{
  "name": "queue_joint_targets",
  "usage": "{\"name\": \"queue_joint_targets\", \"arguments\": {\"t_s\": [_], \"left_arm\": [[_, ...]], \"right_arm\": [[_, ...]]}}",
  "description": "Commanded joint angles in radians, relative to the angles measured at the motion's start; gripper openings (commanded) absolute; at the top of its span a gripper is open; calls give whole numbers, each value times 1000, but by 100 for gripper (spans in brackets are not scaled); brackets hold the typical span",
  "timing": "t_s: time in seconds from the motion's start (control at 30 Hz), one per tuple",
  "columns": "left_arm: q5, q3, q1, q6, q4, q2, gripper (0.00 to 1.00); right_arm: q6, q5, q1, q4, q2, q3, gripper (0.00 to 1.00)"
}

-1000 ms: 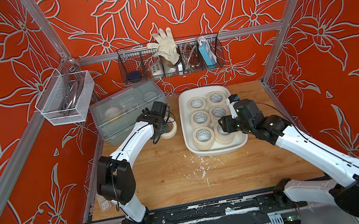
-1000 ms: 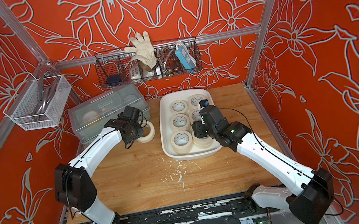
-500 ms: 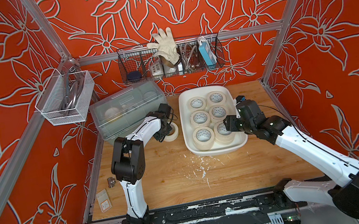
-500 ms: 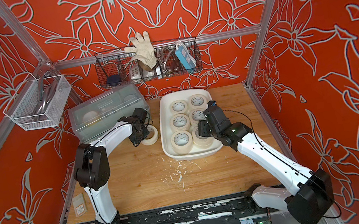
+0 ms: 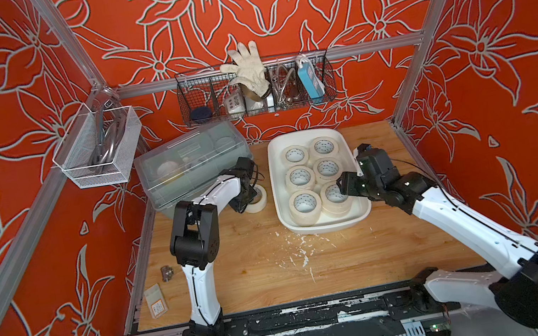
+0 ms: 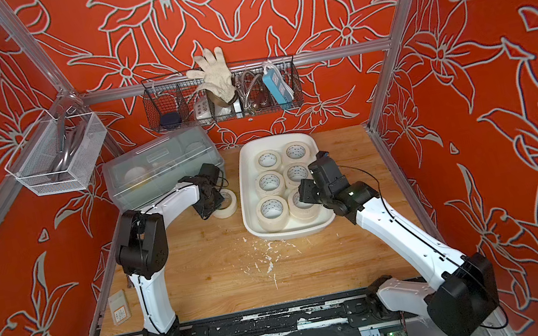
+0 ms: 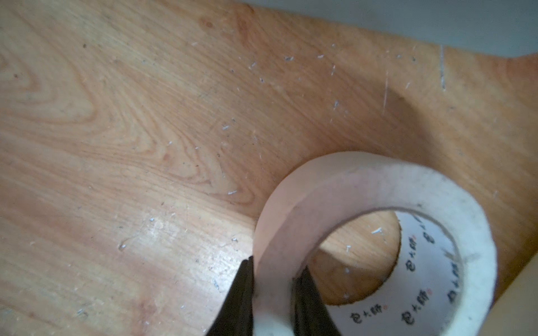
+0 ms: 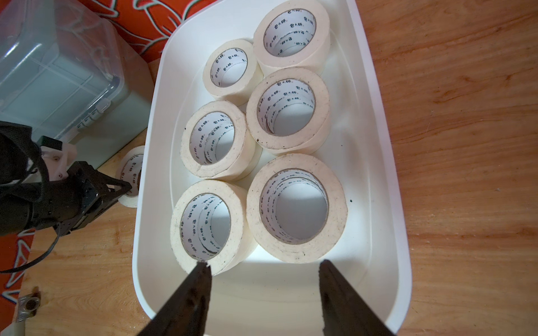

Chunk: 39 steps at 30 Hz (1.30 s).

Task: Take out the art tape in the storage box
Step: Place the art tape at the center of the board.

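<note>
The tape roll (image 5: pixel 258 203) outside is on the other side of the white storage box from my right gripper, so my right gripper should pass the next roll (image 5: pixel 300 176) to my left gripper.
The white storage box (image 5: pixel 278 189) (image 6: pixel 245 195) (image 8: pixel 151 151) stands at the back middle of the wooden table, with several cream art tape rolls (image 5: pixel 305 203) (image 8: pixel 297 203) stacked in it. One more tape roll (image 5: pixel 259 201) (image 6: pixel 230 206) (image 7: pixel 378 180) is outside, just left of the box and low over the wood. My left gripper (image 7: pixel 275 291) (image 5: pixel 247 199) is shut on that roll's wall, one finger inside the ring and one outside. My right gripper (image 8: pixel 265 279) (image 5: pixel 342 187) hangs open over the box's near end, holding nothing, one fingertip (image 8: pixel 201 270) by the near-left stack.
A grey-green box with a translucent lid (image 5: pixel 192 163) stands behind the left arm. Wire baskets hang on the back wall (image 5: pixel 256 92) and the left wall (image 5: pixel 99 146). A small metal piece (image 5: pixel 166 272) and a card (image 5: pixel 155 306) lie near the table's left edge. White flecks (image 5: pixel 297 250) dot the wood.
The left arm's elbow has swung in toward the table while its gripper keeps the roll beside the box. The right gripper has shifted slightly over the near rolls.
</note>
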Motion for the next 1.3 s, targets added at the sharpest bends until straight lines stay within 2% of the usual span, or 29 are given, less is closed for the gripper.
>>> {"name": "queue_joint_targets", "arguments": {"t_s": [0.0,0.37,0.47,0.57,0.87,1.03,1.17,1.27], "left_arm": [[4,25,6,-3,13,5,22],[35,22,7,11,0,-16,38],[38,20,7,24,-13,-41,39],[34,6,7,42,-23,-90,46],[76,-88,-4,150,-45,-339,66],[132,-188,-18,184,-56,-499,86],[204,-315,-23,204,10,-655,99],[230,-372,-25,216,28,-748,99]], "right_arm": [[33,-15,-10,4,8,-13,64],[67,-17,-27,-7,-2,-13,68],[71,-33,-30,-6,-2,-12,68],[84,-38,-32,-13,5,-4,68],[161,-34,-33,-107,136,116,68],[204,-57,-31,-120,234,186,67],[203,-99,-32,-122,338,264,65],[200,-97,-30,-130,413,309,65]]}}
